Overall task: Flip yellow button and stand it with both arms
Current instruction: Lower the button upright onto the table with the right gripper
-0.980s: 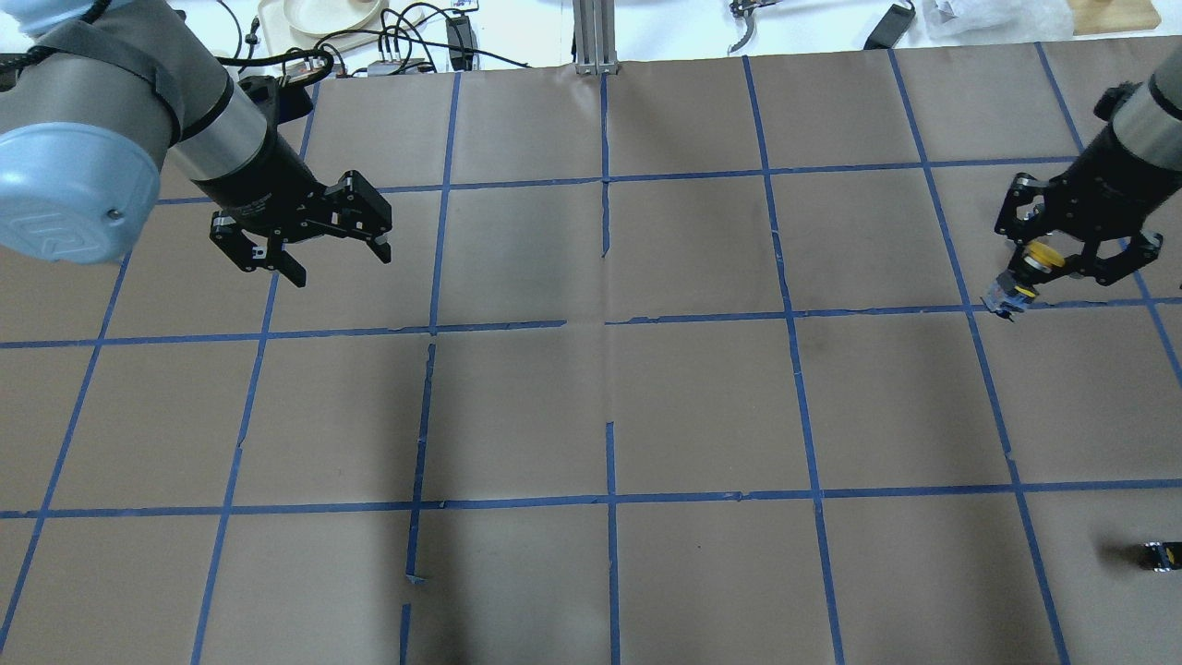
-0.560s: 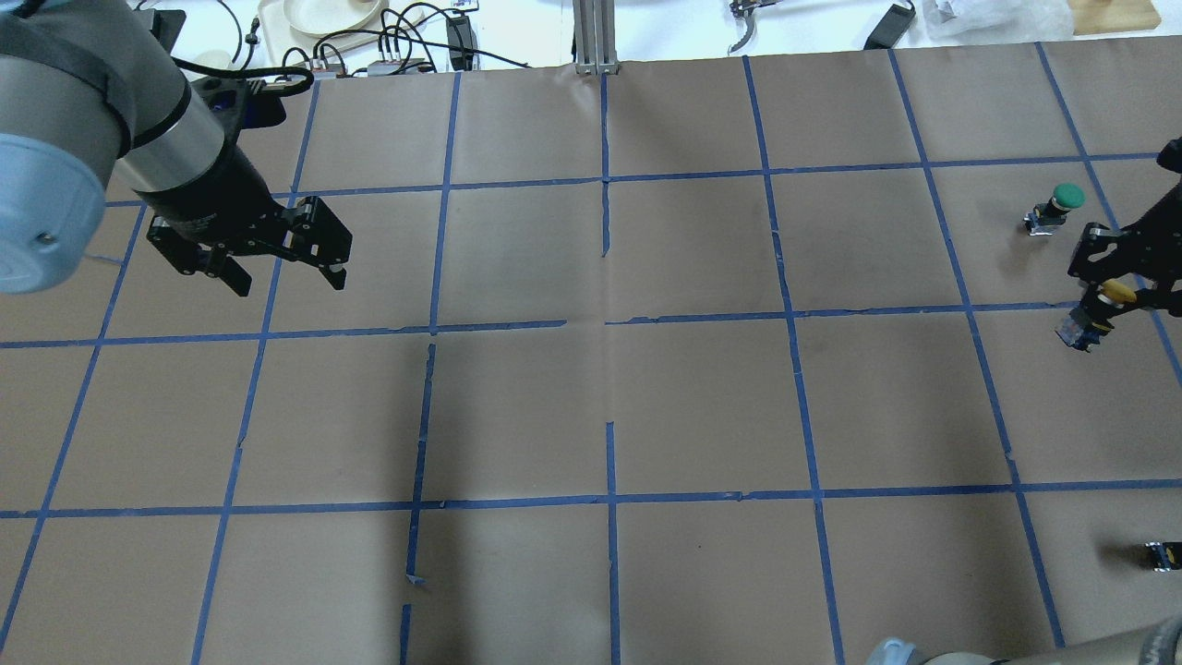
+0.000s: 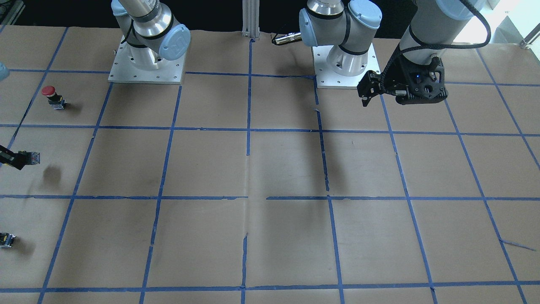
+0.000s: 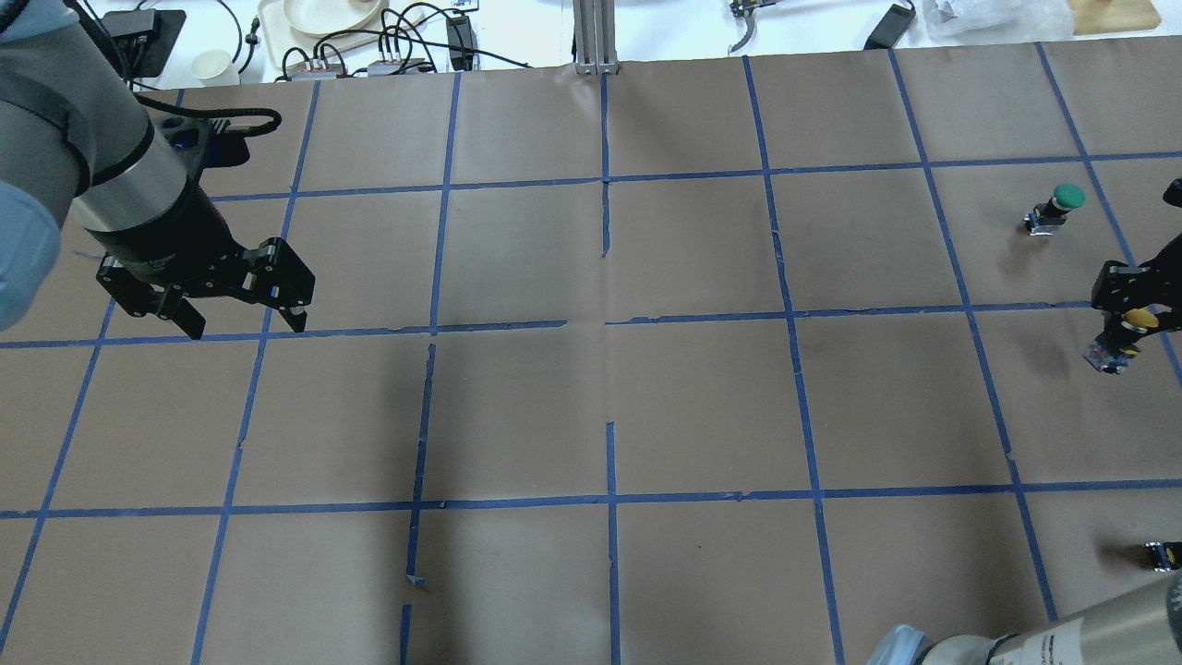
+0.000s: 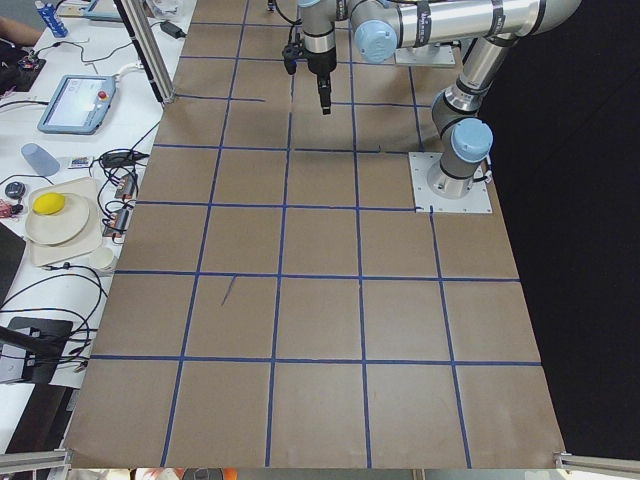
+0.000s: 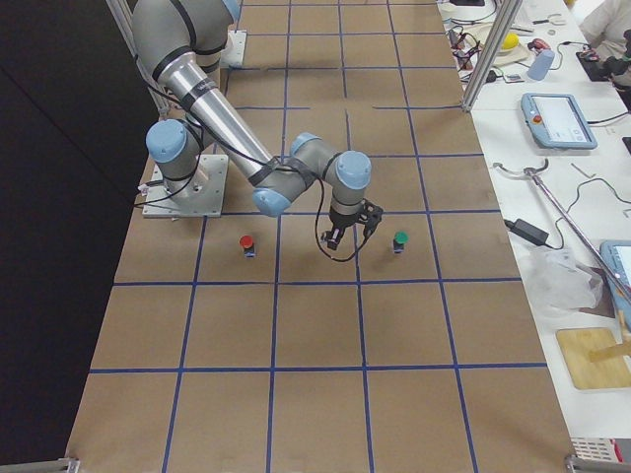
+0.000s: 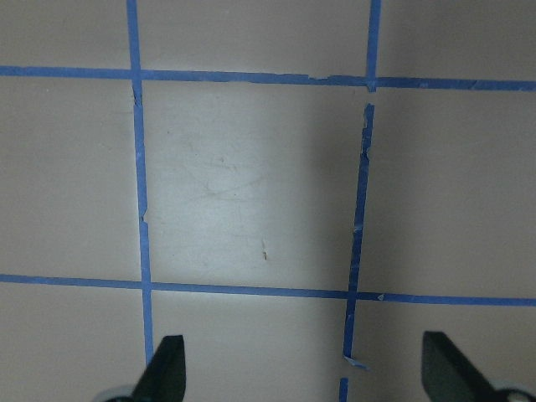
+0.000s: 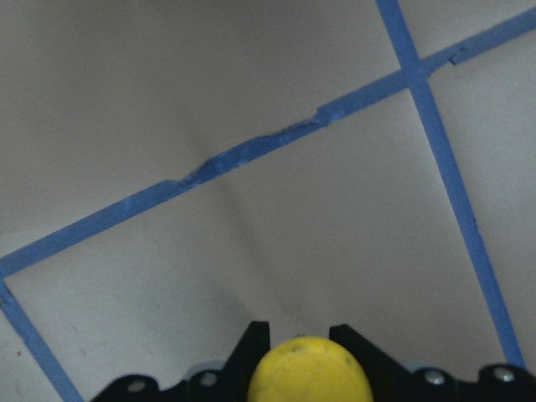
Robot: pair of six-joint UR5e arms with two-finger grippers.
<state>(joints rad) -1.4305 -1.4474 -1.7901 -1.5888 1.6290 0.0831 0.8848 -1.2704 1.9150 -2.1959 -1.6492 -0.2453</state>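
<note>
The yellow button's grey-black body (image 3: 33, 158) leans away from upright, so I should turn it base down with my right gripper before lowering it to the tabletop (image 3: 37, 167) and opening.
My right gripper (image 4: 1134, 312) is at the table's far right edge, shut on the yellow button (image 4: 1139, 320) by its round yellow cap. The button's grey-black body (image 4: 1105, 355) sticks out beyond the fingers, tilted, above the table. The front-facing view shows that body (image 3: 32, 158) at the left edge with its shadow below. The right wrist view shows the cap (image 8: 308, 371) between the fingers. My left gripper (image 4: 246, 325) hangs open and empty over the left of the table; it also shows in the front-facing view (image 3: 366, 96) and the left wrist view (image 7: 303, 373).
A green-capped button (image 4: 1062, 203) stands behind the right gripper. A red-capped button (image 3: 50, 96) stands closer to the robot's base. The red-capped button's black body shows at the near right edge. Cables and a plate lie beyond the far edge.
The right gripper has carried the yellow button right and toward the robot, uncovering the green button. The left gripper has moved left and toward the robot, still open.
</note>
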